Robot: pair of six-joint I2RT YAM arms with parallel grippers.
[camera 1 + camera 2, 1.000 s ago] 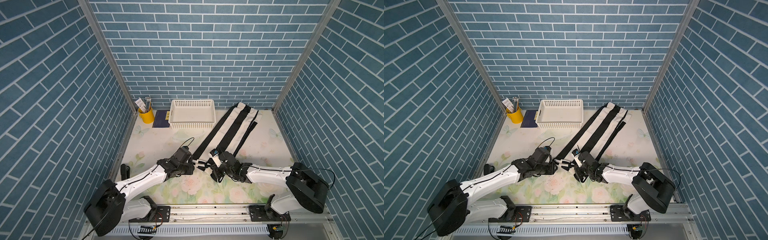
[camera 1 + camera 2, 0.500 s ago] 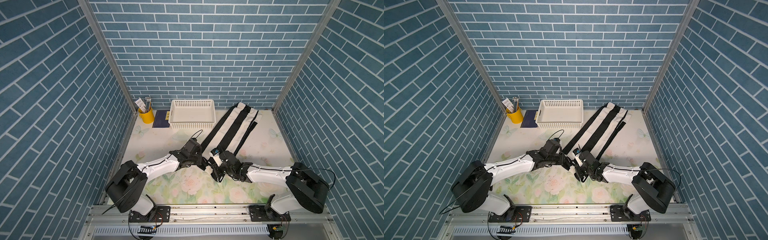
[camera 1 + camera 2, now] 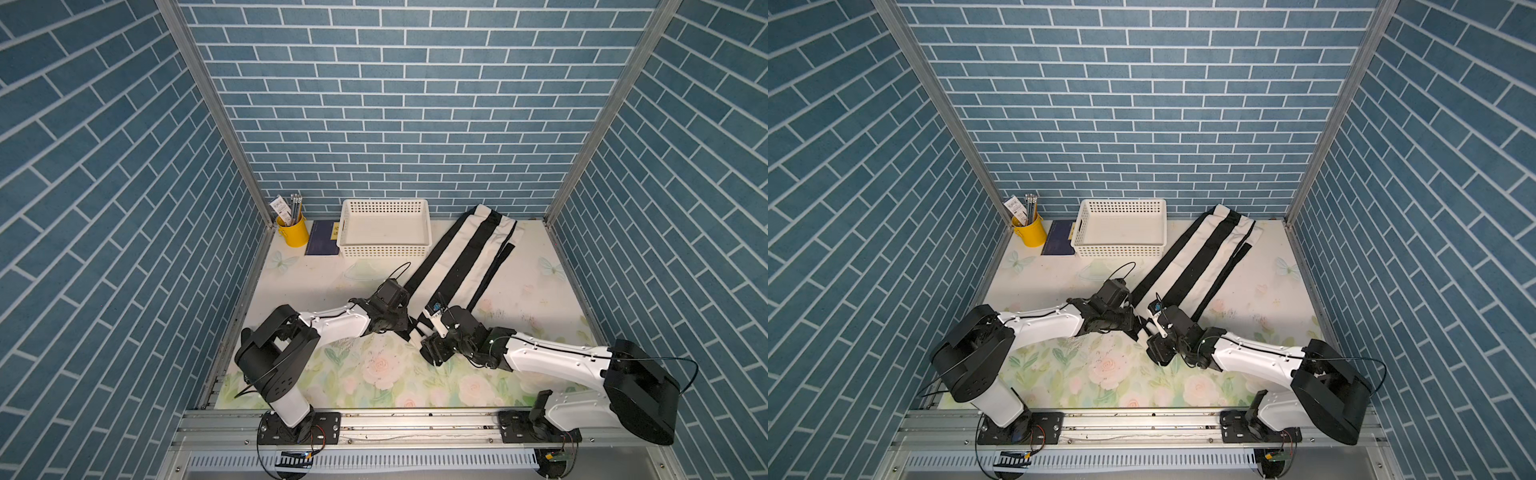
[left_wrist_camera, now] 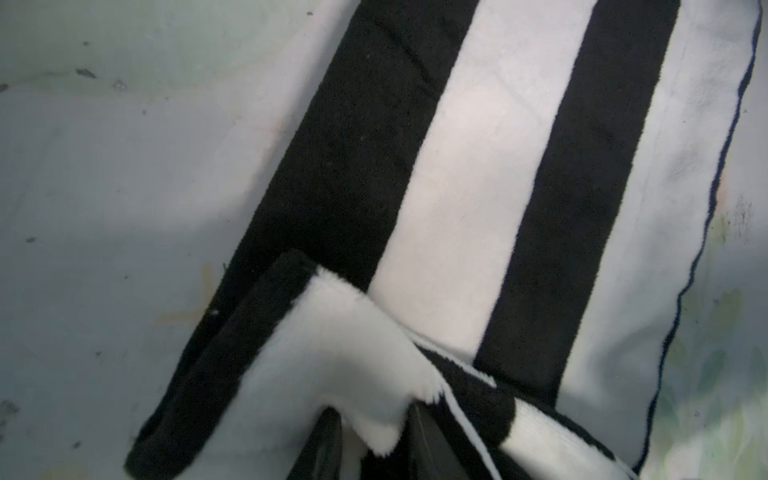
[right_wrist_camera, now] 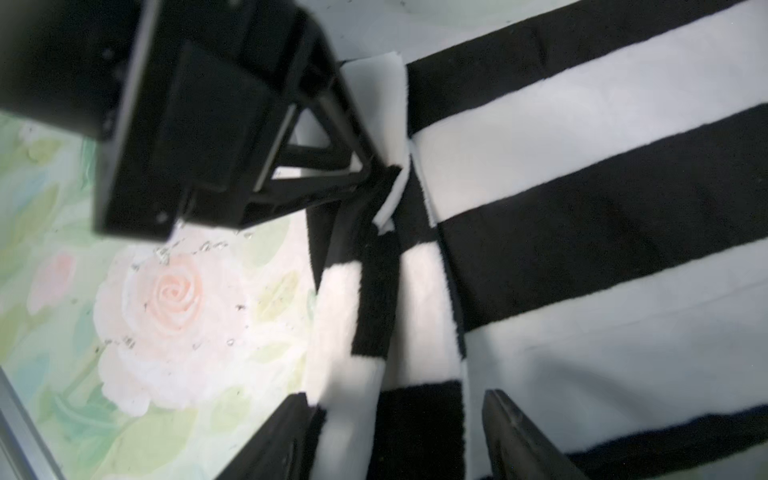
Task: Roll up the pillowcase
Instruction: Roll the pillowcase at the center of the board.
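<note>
The folded end bunches up into a ridge [image 5: 374,308] at my left gripper, so my right gripper should move back until the fold is flat and then grab its near edge [image 5: 321,360].
The pillowcase [image 3: 461,257] [image 3: 1200,253], a long cloth with black and cream stripes, lies slantwise from the back right corner toward the table's middle. Its near end is folded over into a short roll [image 5: 374,316]. My left gripper [image 3: 407,328] [image 4: 374,419] is shut on a cream flap of that folded end. My right gripper [image 3: 426,347] [image 5: 395,415] stands open just right of it. Its two fingers [image 5: 286,432] straddle the rolled edge without squeezing it. The left gripper's black fingers [image 5: 332,137] show in the right wrist view.
A white plastic basket [image 3: 384,228] stands at the back, left of the cloth. A dark blue notebook [image 3: 322,243] and a yellow cup of pens [image 3: 293,235] sit beside it. Blue brick walls close three sides. The floral mat [image 3: 374,374] covers the table.
My right gripper has opened and let go of the cloth's rolled end. The left arm has swung inward, carrying its gripper right and slightly farther back along that end.
</note>
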